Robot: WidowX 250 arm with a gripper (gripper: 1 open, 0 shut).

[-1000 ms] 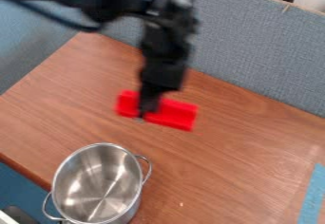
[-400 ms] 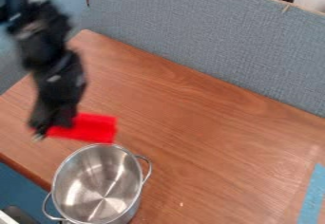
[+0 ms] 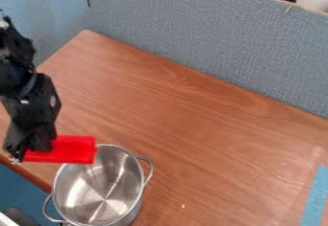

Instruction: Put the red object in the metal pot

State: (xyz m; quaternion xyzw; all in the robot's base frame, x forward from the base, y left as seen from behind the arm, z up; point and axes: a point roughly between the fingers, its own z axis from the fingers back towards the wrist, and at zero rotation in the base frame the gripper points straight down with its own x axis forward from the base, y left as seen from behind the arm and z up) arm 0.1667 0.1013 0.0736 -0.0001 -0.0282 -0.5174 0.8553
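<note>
The red object sticks out level across the metal pot's rim [image 3: 90, 161], and its gripped end is outside. So next my gripper turns the object and lowers it into the pot's opening [image 3: 102, 189].
The red object [image 3: 61, 151] is a bright red bar hanging level at the left, its right end just over the left rim of the metal pot [image 3: 99, 189]. My gripper [image 3: 26, 150] points down at the far left and is shut on the bar's left end. The pot is a shiny round steel vessel standing at the table's front edge, with a loop handle showing on its right side. Its inside shows only reflections.
The brown wooden table [image 3: 205, 134] stretches right and back from the pot. A grey-blue padded wall [image 3: 218, 38] runs along its far edge. The table's left edge lies right beside my arm.
The arm has carried the red bar from the middle of the table toward the front left and lower. The bar now reaches the pot's left rim.
</note>
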